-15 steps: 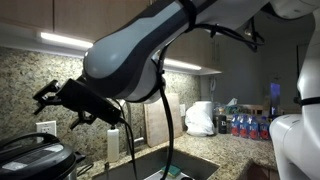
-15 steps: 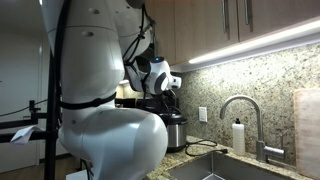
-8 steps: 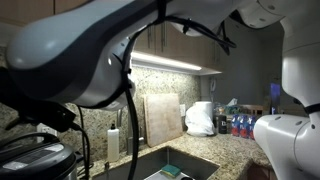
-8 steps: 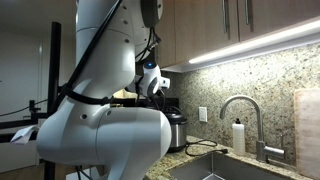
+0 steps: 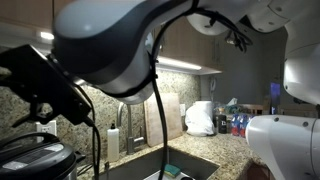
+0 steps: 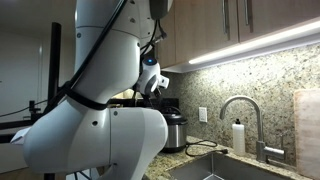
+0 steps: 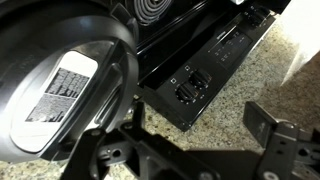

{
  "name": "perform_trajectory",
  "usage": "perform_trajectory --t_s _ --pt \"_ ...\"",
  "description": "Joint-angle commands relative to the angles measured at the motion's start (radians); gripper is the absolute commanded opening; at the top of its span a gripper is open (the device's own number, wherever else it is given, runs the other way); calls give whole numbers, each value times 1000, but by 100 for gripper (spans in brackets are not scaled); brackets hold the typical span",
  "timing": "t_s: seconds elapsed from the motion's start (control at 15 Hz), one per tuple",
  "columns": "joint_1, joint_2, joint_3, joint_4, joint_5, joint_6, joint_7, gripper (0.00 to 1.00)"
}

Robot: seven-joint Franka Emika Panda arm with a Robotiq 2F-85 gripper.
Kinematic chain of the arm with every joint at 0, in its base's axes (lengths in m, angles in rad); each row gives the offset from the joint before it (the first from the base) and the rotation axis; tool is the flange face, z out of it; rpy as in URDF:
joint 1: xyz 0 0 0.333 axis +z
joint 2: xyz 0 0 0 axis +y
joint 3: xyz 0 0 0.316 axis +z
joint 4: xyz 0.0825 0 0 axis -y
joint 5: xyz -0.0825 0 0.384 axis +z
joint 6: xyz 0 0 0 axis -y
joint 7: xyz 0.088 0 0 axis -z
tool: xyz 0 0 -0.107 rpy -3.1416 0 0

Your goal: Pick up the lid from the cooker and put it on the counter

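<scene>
The lid is beside my open gripper hanging over the granite [image 7: 208, 128], so I should move back toward the lid and lower my fingers around its curved black handle [image 7: 129, 72].
The black domed lid [image 5: 30, 152] with its silvery band sits on the cooker [image 6: 176, 133] at the end of the counter [image 7: 235, 95]. In the wrist view the lid [image 7: 45, 45] fills the left side and carries a white label. My gripper [image 7: 199, 120] is open and holds nothing. It hangs above bare granite just right of the lid, with one finger [image 7: 262, 122] at the right. In an exterior view the gripper [image 5: 48, 108] is a dark shape above the lid, not touching it. The arm's body hides only part of the cooker.
A black appliance with knobs [image 7: 200, 70] lies right beside the lid. Along the counter are the sink [image 5: 165, 165], a faucet [image 6: 240, 108], a soap bottle [image 6: 238, 137], a cutting board [image 5: 160, 118], a white bag [image 5: 200, 118] and several bottles [image 5: 245, 125]. Cabinets hang overhead.
The arm has shifted a little and risen slightly, and the wrist is still over the cooker, now tilted well away from straight down. The jaws have stayed open.
</scene>
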State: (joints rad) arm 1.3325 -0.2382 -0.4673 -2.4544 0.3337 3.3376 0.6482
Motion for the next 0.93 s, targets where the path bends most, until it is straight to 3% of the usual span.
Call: perform_trajectory --t_s 0.0,0.33,0.6,0.67,0.87 --pt "224 -177 -279 -116 -35 -24 -15 100" --pt "520 -298 -713 -76 -98 -59 -143 100" --pt "807 -358 -1049 51 -179 -58 -243 100" --pt "848 -365 -1074 85 -130 -66 -315 100" --pt "945 -381 -1146 144 -142 -53 -385 100"
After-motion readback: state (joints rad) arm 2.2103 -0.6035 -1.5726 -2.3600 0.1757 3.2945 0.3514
